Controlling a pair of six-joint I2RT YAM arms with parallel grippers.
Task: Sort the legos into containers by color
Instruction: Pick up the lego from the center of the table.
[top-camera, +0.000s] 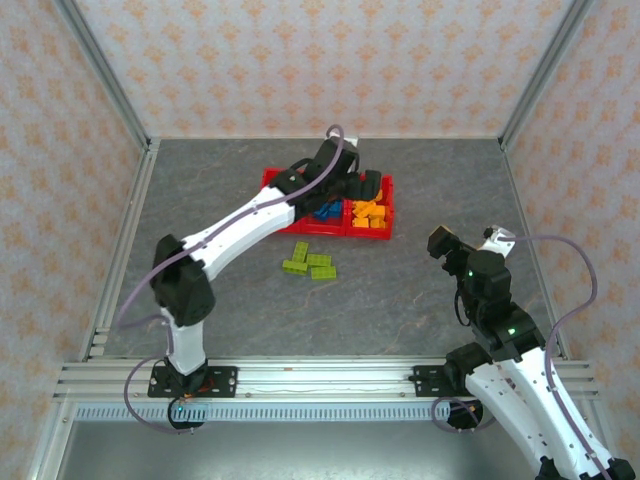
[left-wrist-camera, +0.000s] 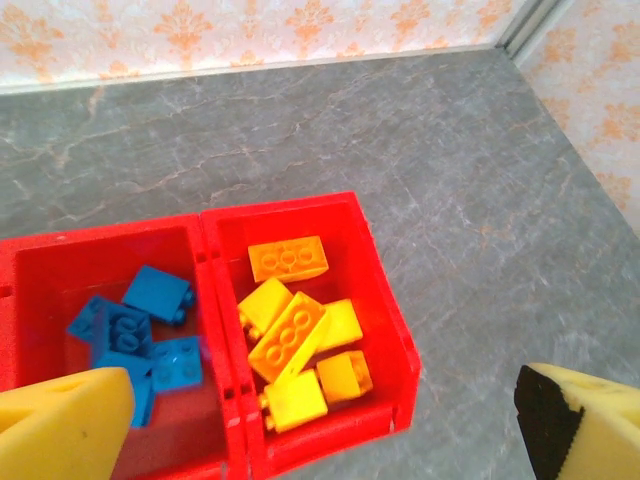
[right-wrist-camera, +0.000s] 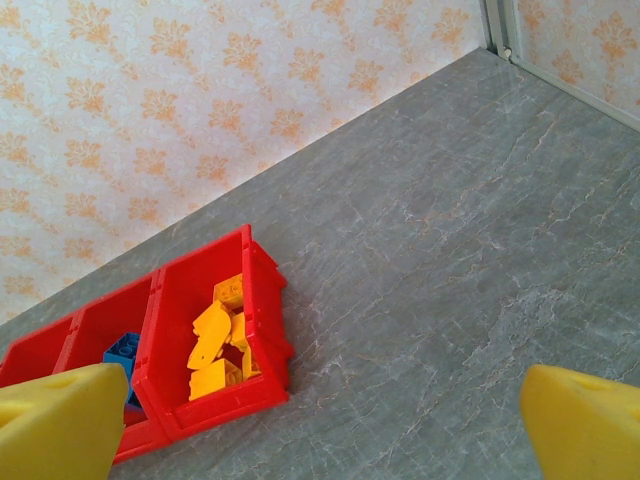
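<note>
The green lego (top-camera: 295, 268) farthest from the orange-yellow legos has a loose end for the open fingers, so the robot's left gripper keeps moving there until they grip it.
The red tray (top-camera: 372, 236) lies at mid-table. Its right container holds several orange-yellow legos (top-camera: 368, 214) (left-wrist-camera: 295, 335), and the middle one holds blue legos (top-camera: 325, 211) (left-wrist-camera: 140, 335). Four lime green legos (top-camera: 310, 262) lie on the table just in front of the tray. My left gripper (top-camera: 362, 186) (left-wrist-camera: 320, 440) hovers above the tray's right end, open and holding nothing. The arm covers the left container in the top view. My right gripper (top-camera: 467, 238) (right-wrist-camera: 320, 430) hangs open and empty over the bare table right of the tray (right-wrist-camera: 265, 290).
Metal-framed, patterned walls close in the grey table (top-camera: 420, 290) at the back and both sides. Bare table surface stretches between the tray and the right arm, and in front of the green legos.
</note>
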